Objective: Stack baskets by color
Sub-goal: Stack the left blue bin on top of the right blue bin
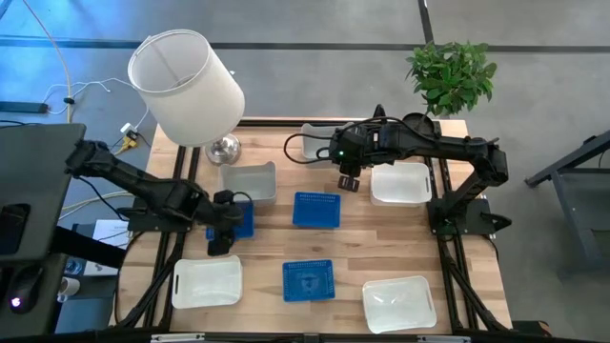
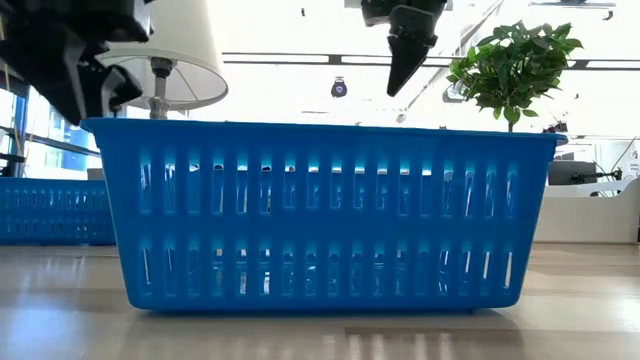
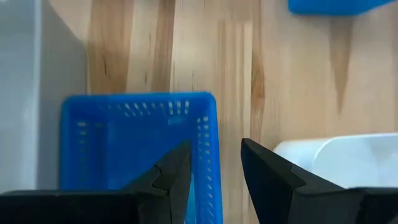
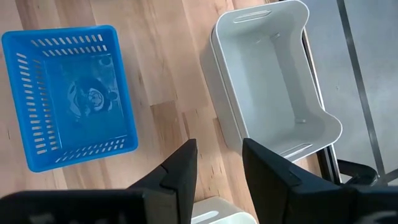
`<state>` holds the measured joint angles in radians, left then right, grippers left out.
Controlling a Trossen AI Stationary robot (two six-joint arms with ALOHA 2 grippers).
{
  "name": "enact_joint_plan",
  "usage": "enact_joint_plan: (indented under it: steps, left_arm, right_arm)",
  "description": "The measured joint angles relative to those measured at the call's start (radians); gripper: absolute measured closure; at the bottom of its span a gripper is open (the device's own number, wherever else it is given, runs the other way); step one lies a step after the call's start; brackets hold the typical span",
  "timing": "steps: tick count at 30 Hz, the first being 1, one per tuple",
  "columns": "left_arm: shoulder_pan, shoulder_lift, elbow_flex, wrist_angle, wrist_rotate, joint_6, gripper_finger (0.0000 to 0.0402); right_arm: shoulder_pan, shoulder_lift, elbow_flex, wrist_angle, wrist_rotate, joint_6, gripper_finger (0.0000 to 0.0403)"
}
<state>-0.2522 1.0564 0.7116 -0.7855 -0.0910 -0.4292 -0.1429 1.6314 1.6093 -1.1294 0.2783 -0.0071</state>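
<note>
My gripper will nest the empty basket down inside the middle blue basket when I lower it, because the empty blue basket's sides (image 1: 245, 221) slope in to a smaller bottom (image 3: 146, 152).
Several small baskets lie on the wooden table. My left gripper (image 1: 220, 242) (image 3: 215, 177) is open above the blue basket (image 1: 238, 221) at the left. One finger stands over the inside of that basket and one outside its side wall (image 3: 210, 143), and I see no touch. My right gripper (image 1: 349, 180) (image 4: 217, 165) hangs open and empty over bare wood. It is between the middle blue basket (image 1: 316, 210) (image 4: 68, 93) and a white basket (image 1: 400, 183). A third blue basket (image 1: 308, 279) (image 2: 320, 215) sits near the front edge.
A grey basket (image 1: 250, 183) sits left of centre and a pale one (image 1: 319, 141) (image 4: 273, 81) at the far edge. Two white baskets (image 1: 206, 282) (image 1: 398, 303) lie at the front. A lamp with a white shade (image 1: 186, 86) stands far left and a potted plant (image 1: 453, 74) far right.
</note>
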Motion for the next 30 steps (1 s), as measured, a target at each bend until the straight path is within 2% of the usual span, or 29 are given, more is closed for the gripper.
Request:
enact_joint_plan:
  steps: [8, 30]
  left_arm:
    - [-0.040, 0.087, 0.000, -0.027, -0.002, -0.066, 0.0273]
    - [-0.039, 0.271, 0.000, -0.034, 0.000, -0.117, 0.0275]
  right_arm:
    - [0.000, 0.000, 0.000, -0.008, -0.001, 0.003, 0.0288]
    - [0.000, 0.001, 0.000, -0.011, -0.027, 0.026, 0.0288]
